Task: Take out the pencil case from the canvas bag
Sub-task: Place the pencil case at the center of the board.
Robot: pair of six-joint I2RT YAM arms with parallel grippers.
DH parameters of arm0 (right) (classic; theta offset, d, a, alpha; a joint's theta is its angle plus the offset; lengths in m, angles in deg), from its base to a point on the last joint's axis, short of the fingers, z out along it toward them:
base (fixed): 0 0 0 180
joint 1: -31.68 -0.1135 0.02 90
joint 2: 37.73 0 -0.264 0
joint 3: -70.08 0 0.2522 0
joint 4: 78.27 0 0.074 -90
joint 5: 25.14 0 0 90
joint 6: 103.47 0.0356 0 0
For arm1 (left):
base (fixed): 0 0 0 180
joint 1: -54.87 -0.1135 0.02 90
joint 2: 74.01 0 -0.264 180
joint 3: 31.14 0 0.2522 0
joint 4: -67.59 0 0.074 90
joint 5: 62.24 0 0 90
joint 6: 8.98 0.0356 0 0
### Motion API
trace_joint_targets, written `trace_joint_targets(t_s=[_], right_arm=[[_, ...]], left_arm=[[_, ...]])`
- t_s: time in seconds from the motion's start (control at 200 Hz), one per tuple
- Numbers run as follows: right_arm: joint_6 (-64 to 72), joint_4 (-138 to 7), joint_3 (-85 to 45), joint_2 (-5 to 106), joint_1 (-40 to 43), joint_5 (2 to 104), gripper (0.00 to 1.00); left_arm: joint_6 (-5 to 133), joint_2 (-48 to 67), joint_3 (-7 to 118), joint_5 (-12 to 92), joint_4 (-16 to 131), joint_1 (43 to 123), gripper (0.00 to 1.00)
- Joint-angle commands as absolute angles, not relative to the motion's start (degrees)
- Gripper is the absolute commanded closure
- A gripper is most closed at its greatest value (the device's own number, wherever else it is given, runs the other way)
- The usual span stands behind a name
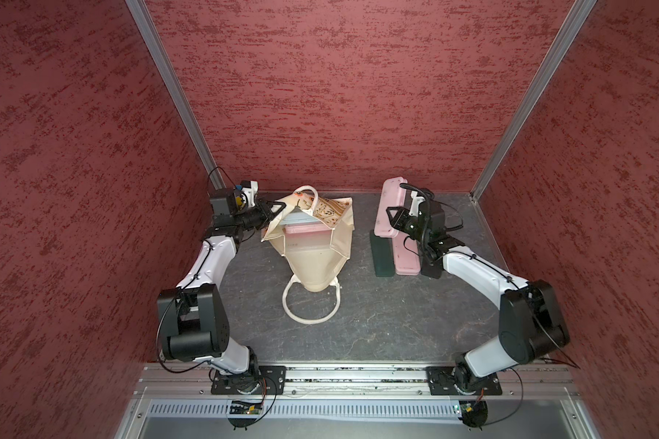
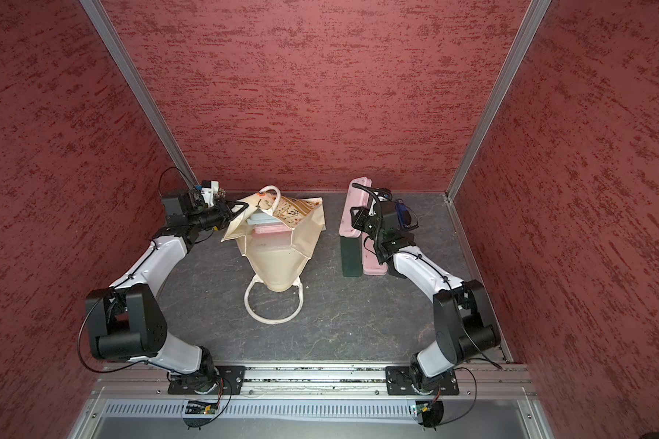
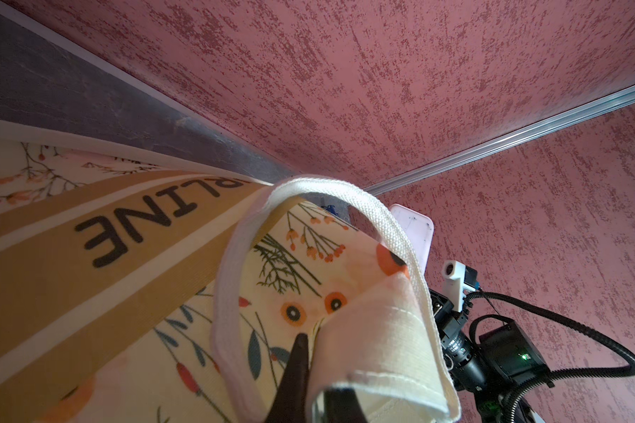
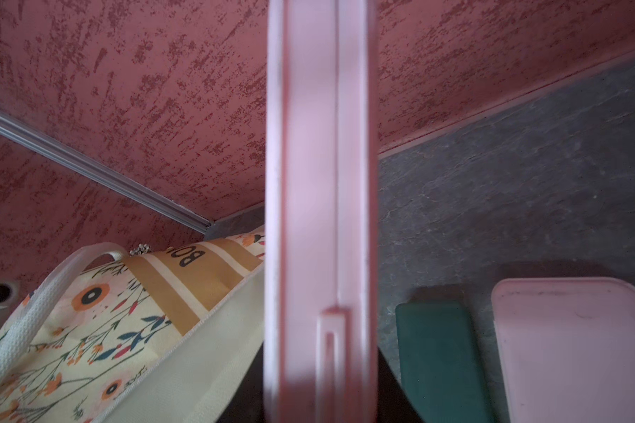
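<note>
The held pink case (image 1: 390, 196) is clear of the canvas bag, so my right gripper keeps going toward the open space (image 4: 462, 218) behind the dark green case and lets go there.
The cream floral canvas bag (image 1: 309, 258) (image 2: 274, 266) lies mid-table with its mouth held up. My left gripper (image 1: 278, 207) (image 2: 242, 207) (image 3: 314, 351) is shut on the bag's printed rim beside a white handle (image 3: 382, 227). Inside the mouth show a pink case (image 1: 307, 229) and a bluish-grey case (image 1: 297, 220). To the right, clear of the bag, my right gripper (image 1: 390, 216) (image 2: 354, 218) (image 4: 319, 403) is shut on a pink pencil case (image 1: 390, 201) (image 2: 358, 201) (image 4: 319, 183). That case stands on edge, lifted.
Below the held case a dark green case (image 1: 381, 254) (image 4: 437, 359) and another pink case (image 1: 408, 260) (image 4: 572, 348) lie side by side on the grey table. The bag's other handle (image 1: 311, 304) loops toward the front. Red walls close in on three sides.
</note>
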State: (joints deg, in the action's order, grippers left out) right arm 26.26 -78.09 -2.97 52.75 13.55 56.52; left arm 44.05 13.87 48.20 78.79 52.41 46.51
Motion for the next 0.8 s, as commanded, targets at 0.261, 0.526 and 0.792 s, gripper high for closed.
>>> trace_joint_targets(t_s=[0.261,0.526,0.792], right_arm=[[56.9,-101.2,-2.6,66.4,14.6,57.1,1.0],[66.4,-104.8,-4.6,71.4,15.0,67.4,1.0],[71.9,-96.8,-12.3,77.1,16.2,71.4,1.0]], left_arm=[[42.9,14.5,47.4,78.0,52.1,45.6,0.97],[42.4,14.6,47.4,78.3,52.5,45.5,0.97],[42.7,13.7,47.3,77.9,52.3,45.5,0.97]])
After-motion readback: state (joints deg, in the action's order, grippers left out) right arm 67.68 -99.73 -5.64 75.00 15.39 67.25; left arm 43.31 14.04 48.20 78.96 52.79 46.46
